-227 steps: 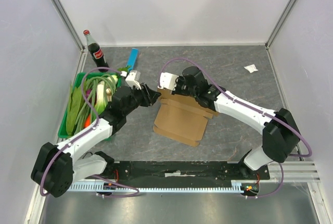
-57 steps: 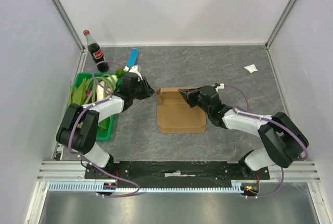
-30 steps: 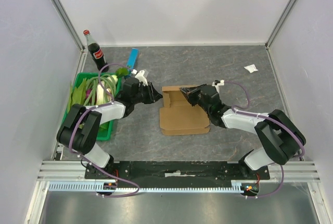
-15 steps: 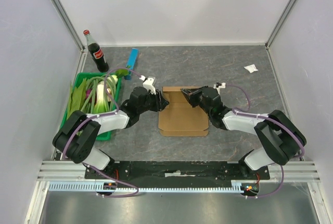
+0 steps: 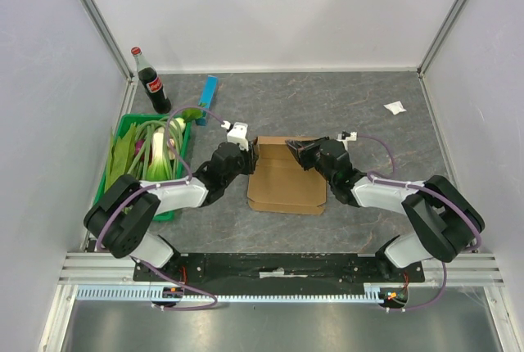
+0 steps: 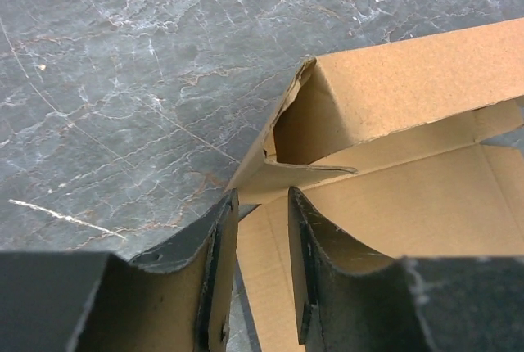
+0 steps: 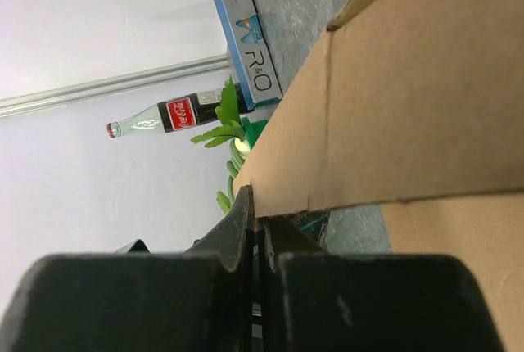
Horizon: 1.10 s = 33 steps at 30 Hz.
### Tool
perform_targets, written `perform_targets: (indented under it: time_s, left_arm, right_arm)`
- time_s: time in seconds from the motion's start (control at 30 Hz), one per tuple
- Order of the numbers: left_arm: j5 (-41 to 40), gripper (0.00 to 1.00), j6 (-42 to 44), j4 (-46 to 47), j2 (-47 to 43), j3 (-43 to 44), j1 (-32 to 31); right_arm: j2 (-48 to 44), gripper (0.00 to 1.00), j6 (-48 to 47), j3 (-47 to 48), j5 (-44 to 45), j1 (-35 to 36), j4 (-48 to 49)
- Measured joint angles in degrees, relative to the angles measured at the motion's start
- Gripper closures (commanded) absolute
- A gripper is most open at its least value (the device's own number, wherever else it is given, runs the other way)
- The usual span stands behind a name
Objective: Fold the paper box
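The folded corner flap point(image 6: 282, 129) stands away from the raised flap's end, so my left gripper should open wider and straddle the box's corner point(image 6: 266, 173) to push that corner flap flush.
The paper box point(image 5: 282, 180) is a brown cardboard blank lying mostly flat in the middle of the table, with its far flap raised. My right gripper point(image 5: 293, 149) is shut on that raised flap near its far right corner; in the right wrist view the flap point(image 7: 409, 98) runs out from the closed gripper point(image 7: 256, 209). My left gripper point(image 5: 254, 154) is at the box's far left corner. In the left wrist view this gripper point(image 6: 262, 198) is narrowly open, with the box's left edge point(image 6: 270, 270) lying under the gap and the folded corner flap point(image 6: 393, 98) just ahead.
A green crate point(image 5: 116, 141) of leeks stands at the left, close behind my left arm. A cola bottle point(image 5: 151, 83) and a slim blue box point(image 5: 210, 88) are at the back left. A white paper scrap point(image 5: 395, 107) lies at the back right.
My left gripper has moved down at the box's left corner. The box has shifted slightly. My right gripper has kept its hold on the flap.
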Motion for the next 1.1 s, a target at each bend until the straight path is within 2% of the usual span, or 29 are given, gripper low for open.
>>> perform_targets:
  time_s: [0.13, 0.2, 0.37, 0.4, 0.43, 0.7, 0.87, 1.1]
  left_arm:
    - [-0.94, 0.58, 1.90, 0.31, -1.27, -0.61, -0.11]
    - [-0.96, 0.53, 2.03, 1.03, -3.98, -2.40, -0.09]
    - [-2.45, 0.51, 1.97, 1.40, -13.33, -8.31, 0.44]
    - [-2.36, 0.45, 2.01, 1.40, -13.86, -8.52, 0.87]
    - [-2.16, 0.45, 2.12, 1.55, -13.92, -8.52, 1.49]
    - [7.23, 0.43, 9.84, 2.49, -5.07, -4.46, 5.44]
    - [11.96, 0.43, 12.68, 2.64, -3.17, -3.23, 6.62]
    - [16.52, 0.54, 13.99, 5.18, 0.87, -1.31, 6.36]
  right_arm:
    - [-0.17, 1.00, -0.02, -0.07, -0.02, 0.00, -0.02]
    - [-0.37, 1.00, -0.02, -0.13, -0.04, 0.00, -0.13]
    - [-0.37, 1.00, -0.04, -0.13, -0.68, 0.02, -0.11]
    - [-0.37, 1.00, -0.04, -0.13, -0.83, 0.02, -0.11]
    - [-0.37, 1.00, -0.04, -0.13, -0.90, 0.02, -0.09]
    - [-0.37, 1.00, -0.07, -0.13, -1.11, 0.02, -0.13]
    - [-0.37, 1.00, -0.07, -0.13, -1.11, 0.00, -0.22]
    - [-0.28, 1.00, -0.04, -0.09, -1.11, -0.09, -0.17]
